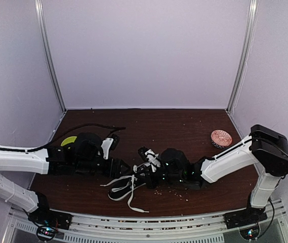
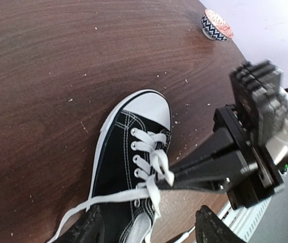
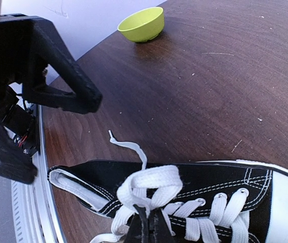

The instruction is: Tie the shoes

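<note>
The robot's right gripper has the loop (image 3: 154, 183) and the near lace (image 3: 118, 226) is hanging loose, so the left gripper should take over the loop before the right gripper takes that lace.
The black sneaker (image 2: 118, 152) with a white toe cap lies on the brown table, toe pointing away in the left wrist view. It also shows in the right wrist view (image 3: 224, 177) and, mostly hidden under the grippers, in the top view (image 1: 121, 191). My right gripper (image 3: 156, 225) is shut on a loop of the white lace (image 3: 159, 185) above the tongue; it also shows in the left wrist view (image 2: 173, 178). My left gripper (image 2: 149, 234) is open just behind the shoe's opening, with nothing between its fingers. It also shows in the right wrist view (image 3: 47, 126).
A lime-green bowl (image 3: 141, 23) stands at the far left of the table (image 1: 69, 140). A small patterned bowl (image 2: 217, 25) stands at the right (image 1: 220, 137). Loose lace ends (image 1: 131, 195) trail toward the front edge. Crumbs dot the wood.
</note>
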{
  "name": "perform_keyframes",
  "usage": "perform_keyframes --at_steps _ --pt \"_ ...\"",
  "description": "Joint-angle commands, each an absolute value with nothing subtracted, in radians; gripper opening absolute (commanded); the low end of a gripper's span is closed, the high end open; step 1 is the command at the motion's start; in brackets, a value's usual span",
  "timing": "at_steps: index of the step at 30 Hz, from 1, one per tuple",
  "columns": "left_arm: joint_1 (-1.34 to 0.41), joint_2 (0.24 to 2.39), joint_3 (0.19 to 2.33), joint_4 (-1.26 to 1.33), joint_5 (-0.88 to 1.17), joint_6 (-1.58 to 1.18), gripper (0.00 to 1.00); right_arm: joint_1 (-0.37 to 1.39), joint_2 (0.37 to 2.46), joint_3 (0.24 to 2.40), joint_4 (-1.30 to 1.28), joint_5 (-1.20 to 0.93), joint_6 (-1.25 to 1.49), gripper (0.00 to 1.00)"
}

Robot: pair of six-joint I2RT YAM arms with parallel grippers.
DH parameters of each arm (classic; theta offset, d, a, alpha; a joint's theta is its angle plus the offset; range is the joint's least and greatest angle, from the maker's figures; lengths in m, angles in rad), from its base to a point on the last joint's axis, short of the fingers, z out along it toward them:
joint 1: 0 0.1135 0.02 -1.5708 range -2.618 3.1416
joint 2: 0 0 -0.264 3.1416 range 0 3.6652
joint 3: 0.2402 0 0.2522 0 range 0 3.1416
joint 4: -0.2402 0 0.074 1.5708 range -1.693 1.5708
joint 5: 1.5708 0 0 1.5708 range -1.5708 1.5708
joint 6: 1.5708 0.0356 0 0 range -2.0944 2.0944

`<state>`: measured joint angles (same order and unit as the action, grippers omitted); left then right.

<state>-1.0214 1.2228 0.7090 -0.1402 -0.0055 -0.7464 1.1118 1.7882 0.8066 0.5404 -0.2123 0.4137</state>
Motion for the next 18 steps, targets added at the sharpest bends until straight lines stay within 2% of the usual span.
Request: perform_keyframes --at_steps 1,7,18 --pt "-0.987 1.313 0.781 -0.027 0.067 -0.718 0.64 1.106 1.758 0.793 0.581 -0.229 0.398 0.0" --pt "-0.972 1.409 0.838 0.007 0.118 -0.718 0.62 1.108 1.761 0.793 0.586 -0.229 0.399 0.0" --pt "-0.968 1.501 0.867 -0.023 0.132 -0.754 0.39 1.108 1.756 0.795 0.574 -0.21 0.384 0.0"
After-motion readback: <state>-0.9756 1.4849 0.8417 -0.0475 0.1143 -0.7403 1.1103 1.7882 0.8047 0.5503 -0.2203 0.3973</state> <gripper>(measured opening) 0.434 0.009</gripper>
